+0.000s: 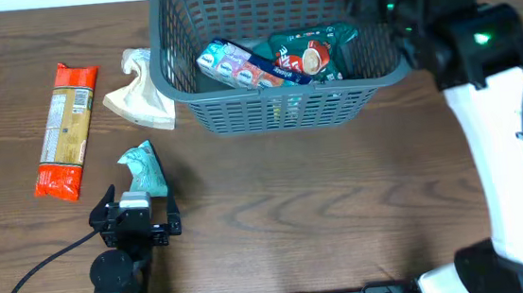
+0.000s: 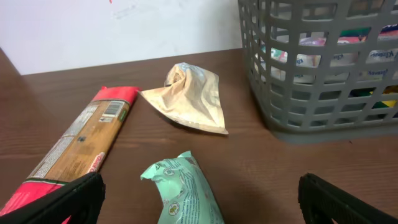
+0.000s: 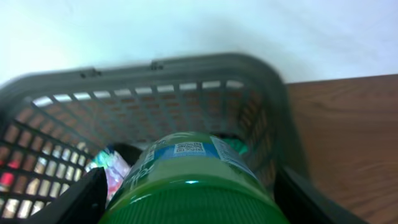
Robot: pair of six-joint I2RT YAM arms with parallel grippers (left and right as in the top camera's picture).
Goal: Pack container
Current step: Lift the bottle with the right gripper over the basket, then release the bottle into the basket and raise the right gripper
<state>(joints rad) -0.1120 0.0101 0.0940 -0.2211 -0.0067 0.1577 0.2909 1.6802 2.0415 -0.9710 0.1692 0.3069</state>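
I keep lowering the green-capped bottle (image 3: 193, 168) with my right gripper until it reaches the green-red packet (image 1: 313, 58) and then let go, because the bottle is hanging over the dark grey basket's open top.
The dark grey basket (image 1: 268, 108) stands at the back middle, holding a white-blue packet (image 1: 235, 65) and a green-red packet (image 1: 309, 55). My right gripper (image 3: 189, 205) is shut on a green-capped bottle (image 3: 186, 168) and holds it over the basket's right end (image 3: 155, 106); in the overhead view the arm (image 1: 391, 2) hides the bottle. My left gripper (image 1: 136, 214) is open, its fingers either side of a mint-green pouch (image 1: 144, 168), which also shows in the left wrist view (image 2: 186, 193).
A long red and tan packet (image 1: 67, 128) lies at the left, also in the left wrist view (image 2: 81, 143). A crumpled beige pouch (image 1: 140, 93) lies beside the basket's left wall (image 2: 193, 99). The right arm's white body (image 1: 503, 144) crosses the right side.
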